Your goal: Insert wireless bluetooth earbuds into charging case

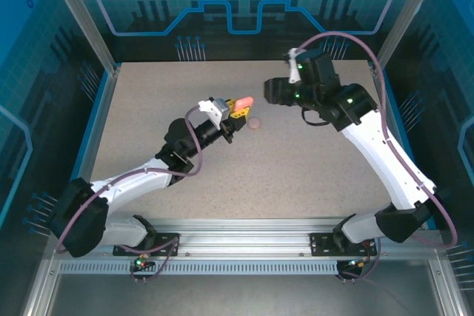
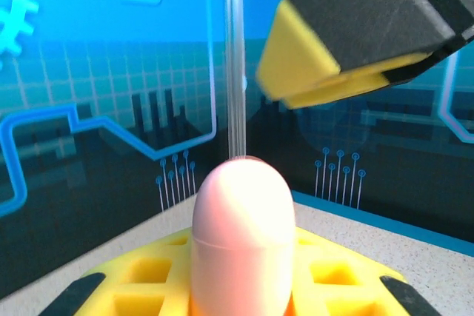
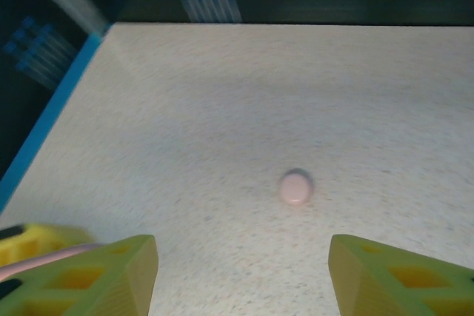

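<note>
The charging case's lid meets its base [image 2: 243,246], so my left gripper should keep bringing the charging case down until it rests on the clear spot [image 3: 224,209] next to the round case.
My left gripper [image 1: 238,106] is raised over the middle of the table and shut on a pink rounded charging case [image 1: 244,101]. In the left wrist view that case [image 2: 241,234] stands closed, a thin seam across it, against a yellow finger pad [image 2: 337,279]. My right gripper [image 1: 275,92] hovers just right of it, open, with nothing between its yellow fingertips [image 3: 111,275]. Below and ahead of the right gripper [image 3: 241,275] a small round pink case [image 3: 296,186] lies on the table [image 3: 222,109]. In the top view the round case [image 1: 255,123] sits under the two grippers. The earbuds are out of view.
The speckled table [image 1: 296,175] is walled by blue panels at the back and sides, with a metal rail along the near edge [image 1: 244,264]. A finger of the right gripper [image 2: 348,42] looms close in the left wrist view, upper right.
</note>
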Robot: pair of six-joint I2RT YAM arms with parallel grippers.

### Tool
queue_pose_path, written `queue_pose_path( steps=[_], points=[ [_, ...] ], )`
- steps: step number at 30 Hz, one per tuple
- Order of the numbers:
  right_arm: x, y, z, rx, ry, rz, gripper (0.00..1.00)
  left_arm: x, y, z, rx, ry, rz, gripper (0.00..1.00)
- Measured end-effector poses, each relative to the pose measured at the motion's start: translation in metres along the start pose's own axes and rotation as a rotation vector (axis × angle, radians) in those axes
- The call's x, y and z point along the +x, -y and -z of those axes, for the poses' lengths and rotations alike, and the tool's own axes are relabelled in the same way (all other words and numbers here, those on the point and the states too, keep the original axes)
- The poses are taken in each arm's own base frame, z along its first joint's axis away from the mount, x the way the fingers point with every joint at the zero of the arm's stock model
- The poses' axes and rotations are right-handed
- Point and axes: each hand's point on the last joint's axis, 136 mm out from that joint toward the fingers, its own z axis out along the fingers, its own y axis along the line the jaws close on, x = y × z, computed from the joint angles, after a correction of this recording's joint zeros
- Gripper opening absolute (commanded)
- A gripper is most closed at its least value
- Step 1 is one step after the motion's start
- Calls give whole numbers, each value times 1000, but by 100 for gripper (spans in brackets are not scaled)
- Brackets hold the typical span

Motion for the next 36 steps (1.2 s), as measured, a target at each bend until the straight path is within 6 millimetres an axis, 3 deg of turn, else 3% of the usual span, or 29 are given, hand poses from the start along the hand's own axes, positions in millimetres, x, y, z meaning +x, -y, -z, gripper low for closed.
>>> queue_pose_path(
  steps=[4, 12, 16, 24, 29, 31, 36],
  points=[
    [23, 49, -13, 103, -30, -122, 66, 45, -18, 0, -104, -109, 154, 0],
    [114, 104, -55, 210, -196, -232, 68, 165, -49, 15, -320, -405, 444, 0],
    [143, 121, -66, 244, -240, -265, 68, 210, -67, 26, -418, -511, 551, 0],
    [145, 134, -69, 254, -209, -295, 69, 253, -108, 34, -548, -557, 756, 0],
    [142, 141, -67, 262, -187, -310, 69, 276, -113, 40, -581, -608, 838, 5],
    [141, 144, -66, 268, -184, -316, 69, 281, -112, 41, -586, -628, 857, 12],
    [141, 147, -66, 274, -182, -322, 70, 286, -116, 46, -612, -658, 892, 40]
  ],
)
